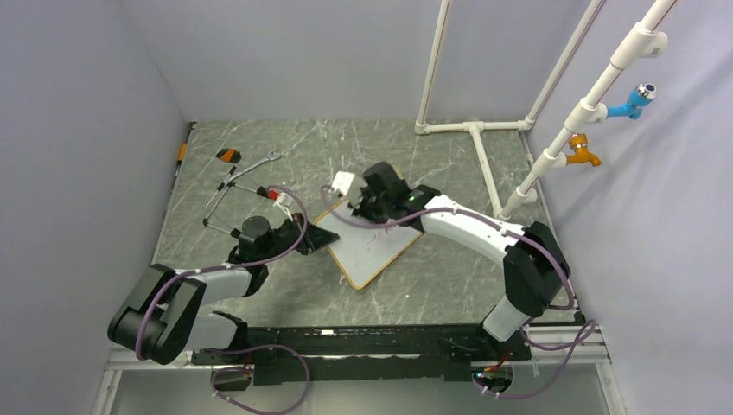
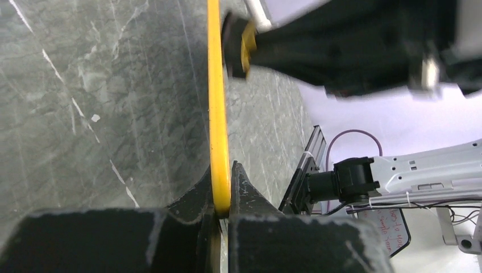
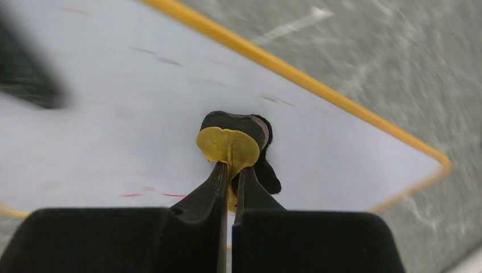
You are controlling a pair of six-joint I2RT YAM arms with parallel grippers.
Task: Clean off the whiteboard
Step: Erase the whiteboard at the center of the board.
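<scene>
The eraser is pressing on the whiteboard's far half [image 3: 236, 102] while red marks are still left toward the whiteboard's near frame, so the robot's right gripper should wipe back over those red marks [image 3: 150, 191].
The whiteboard [image 1: 380, 248], white with a thin yellow-orange frame and faint red writing, lies at an angle on the marble table. My left gripper [image 1: 316, 236] is shut on the board's left frame edge; in the left wrist view the yellow frame [image 2: 217, 102] runs up from between the closed fingers of that gripper [image 2: 223, 172]. My right gripper [image 1: 366, 205] is over the board's far end, shut on a small yellow eraser with black felt [image 3: 233, 142] that presses on the white surface [image 3: 341, 142]. Faint red marks [image 3: 149, 194] remain beside my right gripper [image 3: 230, 170].
A wrench [image 1: 261, 162], an orange-and-black tool [image 1: 228, 156] and thin rods [image 1: 220, 194] lie at the back left. A white pipe frame [image 1: 477, 130] stands at the back right, with a blue tap [image 1: 635, 99] and an orange tap [image 1: 585, 152].
</scene>
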